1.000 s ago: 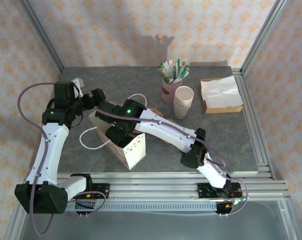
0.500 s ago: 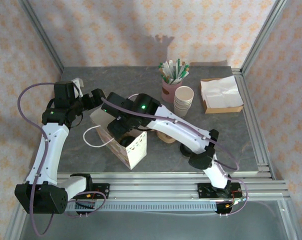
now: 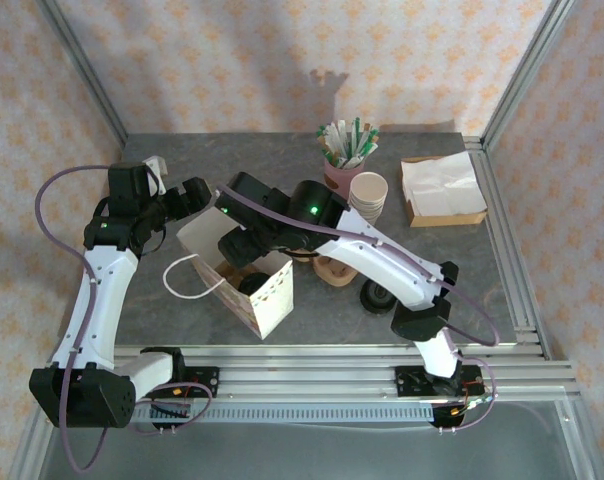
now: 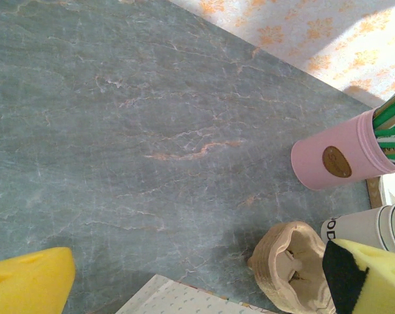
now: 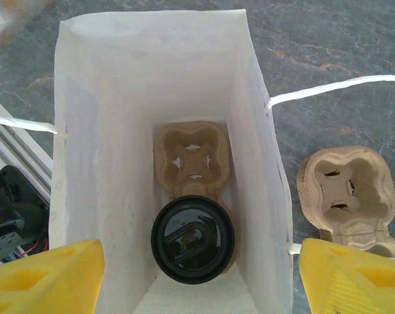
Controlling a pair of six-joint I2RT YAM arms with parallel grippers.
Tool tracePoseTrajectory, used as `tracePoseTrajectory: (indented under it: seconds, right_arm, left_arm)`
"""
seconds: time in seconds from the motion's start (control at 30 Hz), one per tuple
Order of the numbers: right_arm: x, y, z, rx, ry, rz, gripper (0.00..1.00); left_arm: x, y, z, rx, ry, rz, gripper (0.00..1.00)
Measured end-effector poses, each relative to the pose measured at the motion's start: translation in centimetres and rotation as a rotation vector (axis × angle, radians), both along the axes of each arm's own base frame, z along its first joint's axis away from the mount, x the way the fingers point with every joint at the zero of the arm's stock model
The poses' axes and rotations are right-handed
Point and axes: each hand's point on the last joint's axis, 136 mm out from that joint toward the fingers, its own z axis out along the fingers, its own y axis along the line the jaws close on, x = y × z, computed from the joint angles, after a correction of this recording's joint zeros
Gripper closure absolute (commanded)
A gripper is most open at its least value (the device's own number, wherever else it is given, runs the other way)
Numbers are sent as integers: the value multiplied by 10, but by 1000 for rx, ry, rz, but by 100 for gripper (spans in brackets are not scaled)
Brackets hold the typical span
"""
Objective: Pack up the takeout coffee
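The takeout coffee (image 3: pixel 252 284) stands upright in its carrier in the bag, so my right gripper should keep moving toward the pink cup (image 3: pixel 341 180) until its fingers face the sticks.
The takeout coffee (image 5: pixel 193 239), seen from above as a round black lid, stands in a brown cardboard carrier (image 5: pixel 191 156) at the bottom of the open white paper bag (image 5: pixel 89 131). My right gripper (image 5: pixel 197 282) hovers above the bag's mouth, open, its yellow fingers (image 5: pixel 44 275) wide apart with nothing between them. From the top camera the lid (image 3: pixel 252 284) shows inside the bag (image 3: pixel 267 300), with the right gripper (image 3: pixel 244 245) just behind it. My left gripper (image 3: pixel 187 195) is open at the bag's far left corner, its yellow fingertips (image 4: pixel 27 278) empty over the table.
A second cardboard carrier (image 3: pixel 332 268) lies right of the bag. A loose black lid (image 3: pixel 379 295) sits beside the right arm. A pink cup of sticks (image 3: pixel 340 180), a stack of white cups (image 3: pixel 367 205) and a napkin box (image 3: pixel 442 190) stand at the back right.
My right gripper has risen out of the bag and drawn back to the right, leaving the coffee in the carrier. The left arm has not moved.
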Motion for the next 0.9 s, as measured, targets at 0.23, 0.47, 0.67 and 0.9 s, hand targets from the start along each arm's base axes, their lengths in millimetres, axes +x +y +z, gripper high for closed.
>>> tracePoseTrajectory:
  seconds: [0.23,0.47,0.67,0.9]
  right_arm:
    - [0,-14,29,61,-53,-18,23]
    - [5,-45,61,130,-169,-74,23]
    - [18,-72,78,187,-269,-145,24]
    - [63,-128,82,209,-339,-330,23]
  left_arm:
    - [0,0,0,0,0,0,1]
    - [0,0,0,0,0,0,1]
    - [0,0,0,0,0,0,2]
    - [0,0,0,0,0,0,1]
